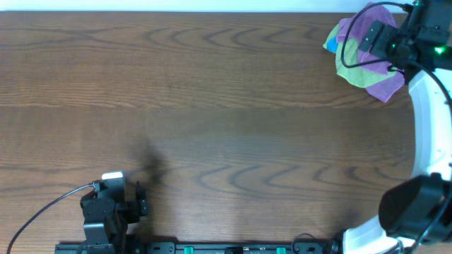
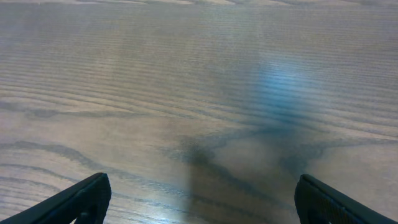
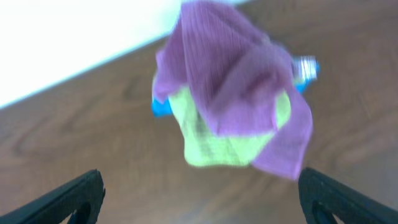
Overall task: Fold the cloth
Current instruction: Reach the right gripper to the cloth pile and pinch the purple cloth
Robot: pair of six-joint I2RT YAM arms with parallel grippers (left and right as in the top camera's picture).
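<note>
My right gripper is lowering its open fingers, and the lilac cloth's raised fold lies on top of the yellow-green cloth [image 3: 217,147]. It should go on moving down until its fingers pinch that fold [image 3: 250,78].
The lilac cloth [image 1: 361,28] lies crumpled on top of a small pile at the table's far right corner. It also shows in the right wrist view [image 3: 230,81], draped over the other things. My right gripper [image 3: 199,205] is open and empty, hovering above the pile; in the overhead view its body [image 1: 385,39] covers part of the cloth. My left gripper [image 2: 199,205] is open and empty over bare wood, and sits near the front left edge in the overhead view [image 1: 141,201].
A yellow-green cloth [image 3: 230,140] lies under the lilac one, with a bright blue object [image 3: 160,107] peeking out beneath. The table's far edge [image 1: 212,11] runs just behind the pile. The right arm's white links [image 1: 431,120] stand along the right side.
</note>
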